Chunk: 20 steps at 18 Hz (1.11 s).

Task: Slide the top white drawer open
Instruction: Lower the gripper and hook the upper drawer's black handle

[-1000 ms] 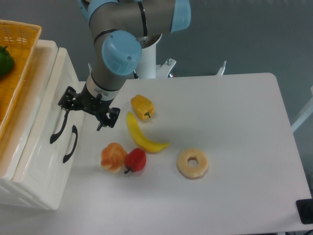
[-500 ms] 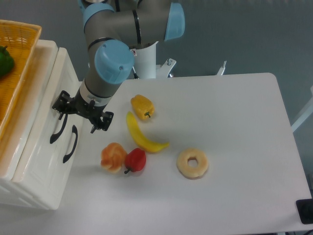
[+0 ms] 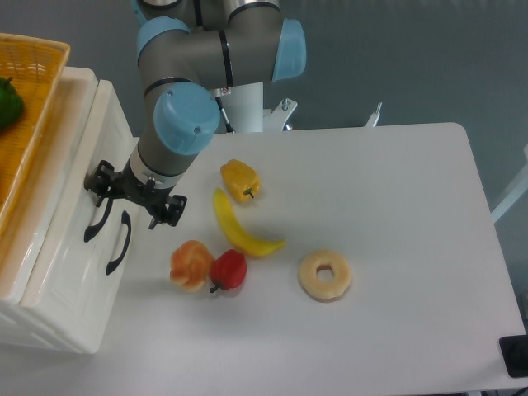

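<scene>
My gripper is about to pull the top white drawer (image 3: 76, 249), which will slide straight out alone and leave the lower drawer shut, because the lower drawer has its own black handle (image 3: 122, 244).
The white cabinet stands at the table's left edge, its front facing right. The top white drawer (image 3: 73, 206) carries a curved black handle (image 3: 96, 224). Beside it is the lower drawer's own black handle (image 3: 117, 245). My gripper (image 3: 133, 196) hangs open right at the cabinet front, fingers pointing down. Its left finger (image 3: 100, 181) sits over the upper end of the top drawer's handle and hides that end. The right finger (image 3: 169, 211) hangs over the table. I cannot tell whether the finger touches the handle. Nothing is held.
An orange wicker basket (image 3: 37, 91) with a green pepper (image 3: 7, 102) rests on the cabinet. On the white table (image 3: 388, 206) lie a yellow pepper (image 3: 239, 180), banana (image 3: 241, 229), red pepper (image 3: 228, 270), orange pastry (image 3: 189, 264) and doughnut (image 3: 324, 275).
The gripper has moved left and slightly down toward the cabinet front, reaching the top drawer's handle. The drawers and the food items have not moved.
</scene>
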Motion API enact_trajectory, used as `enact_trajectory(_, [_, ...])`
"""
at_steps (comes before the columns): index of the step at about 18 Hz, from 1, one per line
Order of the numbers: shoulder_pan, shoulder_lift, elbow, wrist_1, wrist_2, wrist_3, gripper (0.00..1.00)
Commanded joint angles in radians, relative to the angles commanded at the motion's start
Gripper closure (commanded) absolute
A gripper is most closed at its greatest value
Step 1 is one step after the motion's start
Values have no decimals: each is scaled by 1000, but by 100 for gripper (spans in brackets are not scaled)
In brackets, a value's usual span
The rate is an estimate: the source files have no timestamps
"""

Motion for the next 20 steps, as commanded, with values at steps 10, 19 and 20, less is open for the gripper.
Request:
enact_trajectory(10, [-6,-9,0,12,14,8,0])
enact_trajectory(19, [-6,-8,14,14,77,17,0])
enact_trajectory(20, [-6,-8,14,14,78,18,0])
